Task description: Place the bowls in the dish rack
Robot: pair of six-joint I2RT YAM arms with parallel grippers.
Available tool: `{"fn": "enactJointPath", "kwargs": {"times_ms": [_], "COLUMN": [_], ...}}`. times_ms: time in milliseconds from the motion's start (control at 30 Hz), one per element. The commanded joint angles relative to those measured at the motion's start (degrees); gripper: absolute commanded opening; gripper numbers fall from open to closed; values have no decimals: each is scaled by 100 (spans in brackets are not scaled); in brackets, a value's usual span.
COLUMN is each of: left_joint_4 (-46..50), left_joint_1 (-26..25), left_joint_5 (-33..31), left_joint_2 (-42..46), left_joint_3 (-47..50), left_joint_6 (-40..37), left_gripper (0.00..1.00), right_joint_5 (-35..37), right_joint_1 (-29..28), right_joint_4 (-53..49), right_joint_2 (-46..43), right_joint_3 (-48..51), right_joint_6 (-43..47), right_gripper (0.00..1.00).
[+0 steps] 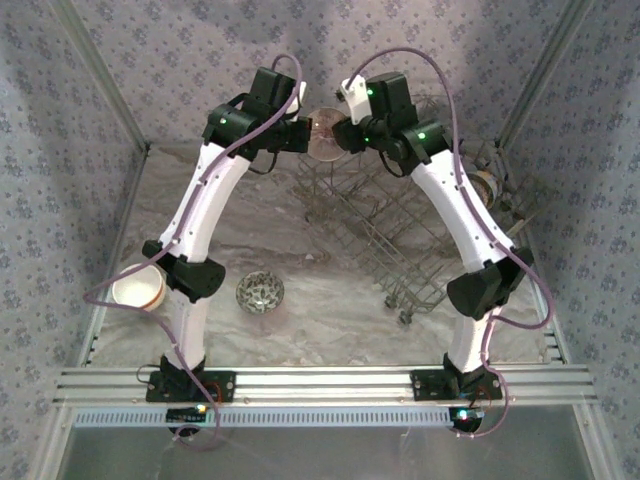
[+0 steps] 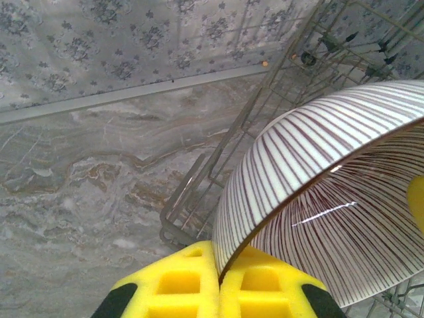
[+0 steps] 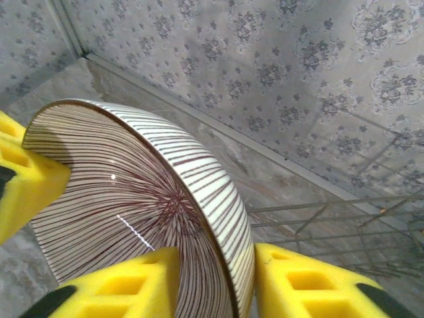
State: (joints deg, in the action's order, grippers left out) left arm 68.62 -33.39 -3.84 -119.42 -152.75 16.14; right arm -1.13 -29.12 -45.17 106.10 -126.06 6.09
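The striped bowl [image 1: 324, 132] is in my left gripper, across the rack from the round dish, so my right gripper should grab the opposite rim [image 3: 217, 246] and carry the bowl there.
A white bowl with dark red stripes [image 1: 325, 136] hangs on edge above the dish rack's [image 1: 400, 232] far left corner, between both grippers. My left gripper [image 2: 220, 257] is shut on its rim, the striped bowl [image 2: 311, 165] rising to the right. My right gripper [image 3: 215, 260] straddles the opposite rim of this bowl [image 3: 132, 192], one yellow pad inside and one against the outer wall. The left gripper's fingers [image 3: 26, 179] show at the bowl's far edge. A plain white bowl [image 1: 138, 288] and a small patterned bowl [image 1: 260, 292] sit on the table near the left arm.
The wire rack [image 2: 199, 199] stands at an angle across the right half of the marbled table, with a round dish [image 1: 490, 186] at its far right side. Patterned walls close in the back and sides. An aluminium rail [image 1: 320, 382] runs along the near edge.
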Motion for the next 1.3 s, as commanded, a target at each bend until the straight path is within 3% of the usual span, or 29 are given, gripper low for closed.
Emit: {"fn": "enactJointPath", "kwargs": {"times_ms": [0, 267, 767, 1067, 1267], "left_joint_4": [-226, -191, -207, -458, -578], "left_joint_1": [-71, -80, -96, -92, -60], "left_joint_5": [55, 123, 242, 295, 279], "left_joint_2": [110, 121, 125, 215, 392], "left_joint_3": [-151, -148, -142, -148, -115], "left_joint_6": [152, 256, 389, 357, 278], "left_gripper": [0, 0, 0, 47, 58], "right_joint_5": [428, 752, 710, 809, 1223], "right_joint_1": [-157, -322, -331, -164, 187], "right_joint_4": [121, 343, 490, 482, 308], "right_joint_2": [48, -20, -16, -68, -188], "right_joint_3": [-155, 33, 55, 68, 90], "right_joint_6": [33, 85, -11, -268, -312], "right_gripper": [27, 11, 0, 0, 0]}}
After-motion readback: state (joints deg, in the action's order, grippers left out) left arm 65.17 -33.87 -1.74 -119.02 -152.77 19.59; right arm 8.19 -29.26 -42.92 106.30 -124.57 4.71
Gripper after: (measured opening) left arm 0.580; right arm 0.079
